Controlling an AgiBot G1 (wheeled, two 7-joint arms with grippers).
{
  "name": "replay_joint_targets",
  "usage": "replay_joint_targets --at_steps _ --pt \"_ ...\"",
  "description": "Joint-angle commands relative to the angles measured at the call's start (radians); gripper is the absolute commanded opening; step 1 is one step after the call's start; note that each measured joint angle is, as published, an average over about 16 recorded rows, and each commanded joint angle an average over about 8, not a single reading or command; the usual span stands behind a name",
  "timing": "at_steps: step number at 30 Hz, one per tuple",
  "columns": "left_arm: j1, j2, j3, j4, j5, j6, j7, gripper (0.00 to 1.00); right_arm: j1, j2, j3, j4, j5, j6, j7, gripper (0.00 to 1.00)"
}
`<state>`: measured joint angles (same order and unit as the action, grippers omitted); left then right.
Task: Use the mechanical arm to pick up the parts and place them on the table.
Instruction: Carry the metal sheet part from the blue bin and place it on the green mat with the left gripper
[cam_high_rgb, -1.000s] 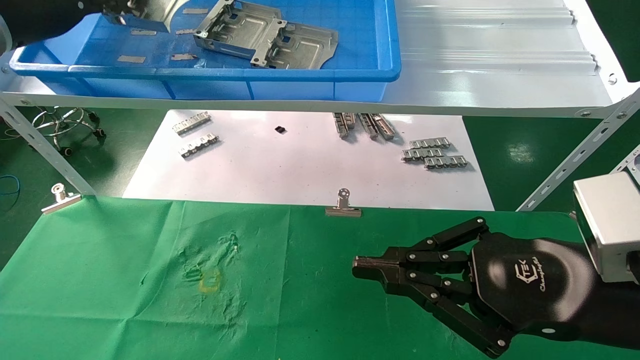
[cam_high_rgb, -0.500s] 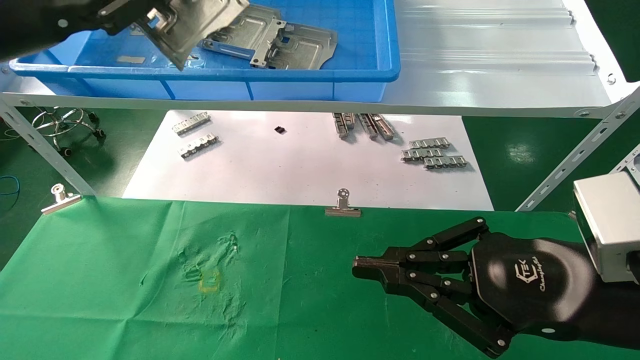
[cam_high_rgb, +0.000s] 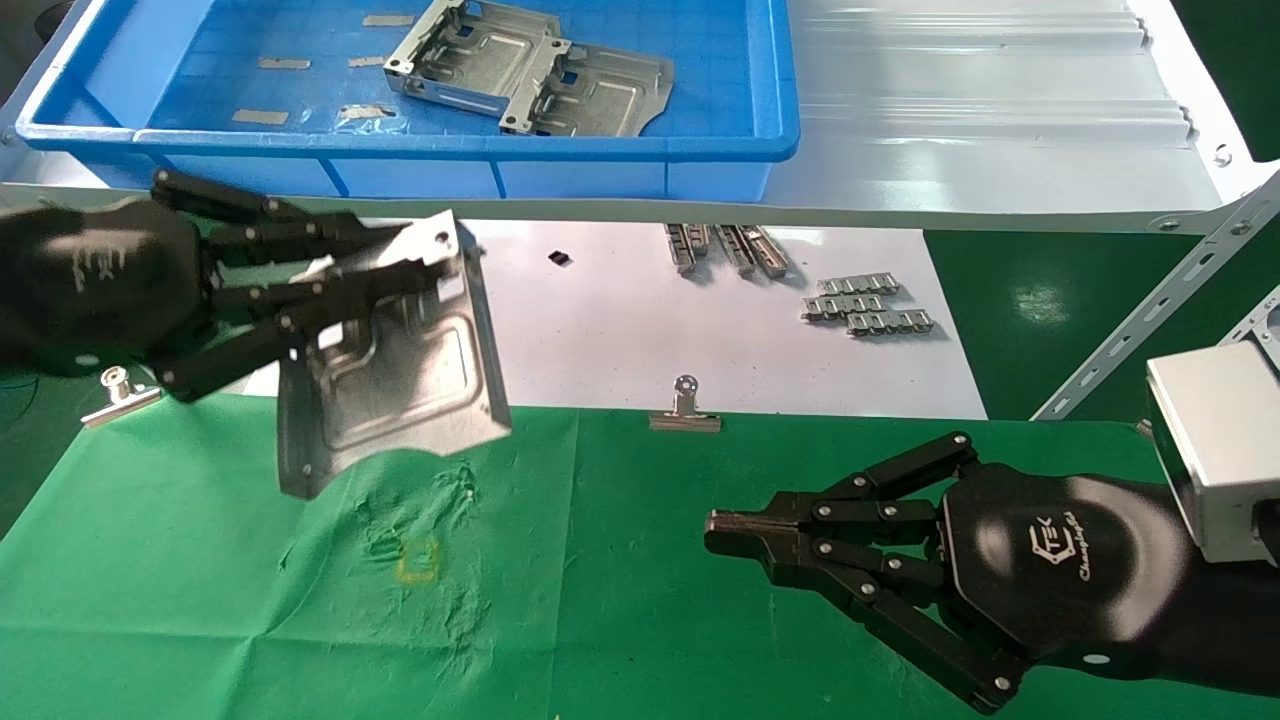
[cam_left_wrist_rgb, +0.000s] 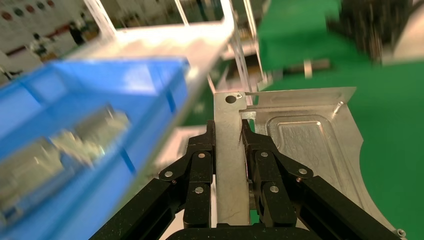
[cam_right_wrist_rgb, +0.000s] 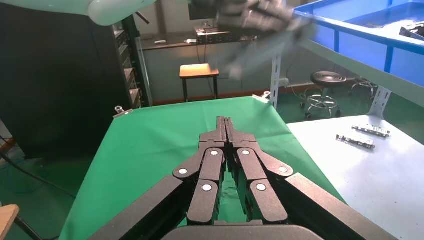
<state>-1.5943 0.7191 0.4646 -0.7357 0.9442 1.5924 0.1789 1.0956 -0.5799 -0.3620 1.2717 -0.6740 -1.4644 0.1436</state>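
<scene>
My left gripper should keep bringing the grey part down, as the fingers hold its edge (cam_high_rgb: 434, 241), until the part lies flat on the green cloth (cam_high_rgb: 414, 584), which is clear below.
My left gripper (cam_high_rgb: 420, 262) is shut on the flange of a grey sheet-metal part (cam_high_rgb: 400, 370) and holds it in the air above the back left edge of the green table (cam_high_rgb: 620, 600). In the left wrist view the fingers (cam_left_wrist_rgb: 205, 150) clamp the part (cam_left_wrist_rgb: 310, 140) on both sides of its upturned edge. Two more parts (cam_high_rgb: 530, 70) lie overlapping in the blue bin (cam_high_rgb: 450, 150) on the shelf. My right gripper (cam_high_rgb: 715, 528) is shut and empty, parked high over the table's right side; it also shows in the right wrist view (cam_right_wrist_rgb: 225, 121).
A pale ribbed metal shelf (cam_high_rgb: 1000, 120) carries the bin. Below it a white sheet (cam_high_rgb: 600, 340) holds small toothed strips (cam_high_rgb: 868, 308). Binder clips (cam_high_rgb: 686, 412) hold the cloth's back edge. A yellow mark (cam_high_rgb: 420, 560) sits in wrinkled cloth under the held part.
My left gripper has carried the part out of the bin, down and toward me, to high above the table's back left edge. The right arm has not moved.
</scene>
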Motion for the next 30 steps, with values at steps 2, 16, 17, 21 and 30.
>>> replay_joint_targets --at_steps 2,16,17,21,30 --pt "0.032 -0.031 0.05 -0.035 0.001 0.002 0.061 0.0 0.0 0.0 0.0 0.0 0.0 0.0 0.0 0.0" --pt "0.085 -0.018 0.278 0.051 0.101 -0.017 0.38 0.0 0.0 0.0 0.0 0.0 0.0 0.0 0.0 0.0" --pt "0.084 -0.01 0.286 0.072 0.106 -0.02 0.396 0.0 0.0 0.0 0.0 0.0 0.0 0.0 0.0 0.0" --pt "0.078 0.023 0.306 0.151 0.13 -0.038 0.459 0.0 0.0 0.0 0.0 0.0 0.0 0.0 0.0 0.0" --pt "0.078 0.089 0.323 0.289 0.167 -0.076 0.601 0.0 0.0 0.0 0.0 0.0 0.0 0.0 0.0 0.0"
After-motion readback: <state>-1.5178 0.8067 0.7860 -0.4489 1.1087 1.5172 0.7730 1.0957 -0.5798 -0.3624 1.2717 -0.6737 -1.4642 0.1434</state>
